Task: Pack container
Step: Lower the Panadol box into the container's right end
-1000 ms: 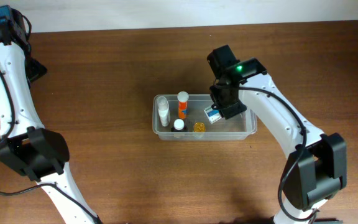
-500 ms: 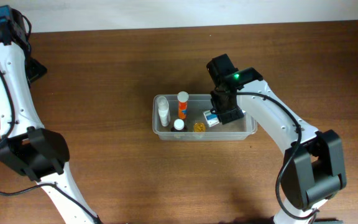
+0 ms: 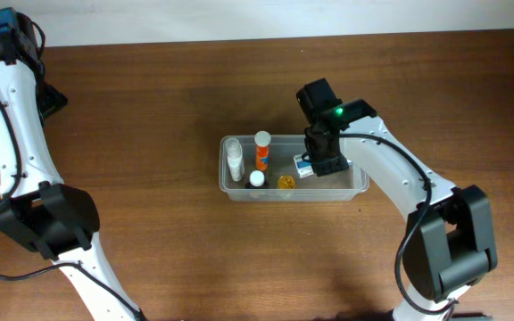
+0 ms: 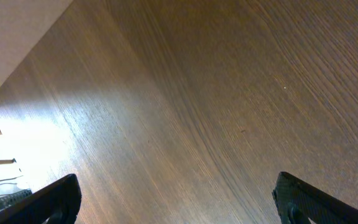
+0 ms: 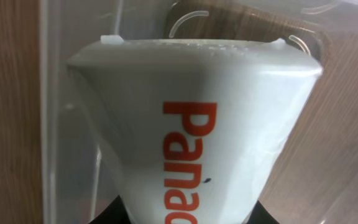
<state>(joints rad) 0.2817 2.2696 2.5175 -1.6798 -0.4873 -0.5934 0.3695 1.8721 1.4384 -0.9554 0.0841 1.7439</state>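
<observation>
Next, my right gripper lets go of the white and blue box [image 3: 303, 167] and gently pushes it along the container's far side [image 3: 290, 139] with closed fingers, because the box is still a little away from that side.
The clear plastic container [image 3: 357, 181] sits mid-table in the overhead view. Inside it are a white bottle [image 3: 235, 160], an orange bottle with a white cap [image 3: 261, 150], a small white-capped bottle [image 3: 256, 178] and a small yellow item [image 3: 286, 183]. My right gripper [image 3: 316, 164] is over the container's right half, shut on a white and blue box [image 3: 304, 167]. In the right wrist view the box [image 5: 191, 124] is white with orange letters and fills the frame, with the container wall [image 5: 58, 112] behind it. My left gripper [image 4: 179, 205] is open and empty over bare wood.
The left arm [image 3: 16, 107] runs along the table's far left edge, well away from the container. The brown wooden table [image 3: 150, 250] meets a white wall at the back.
My right gripper has shifted slightly left and lower with the box, into the container's right half. The left arm has not moved.
</observation>
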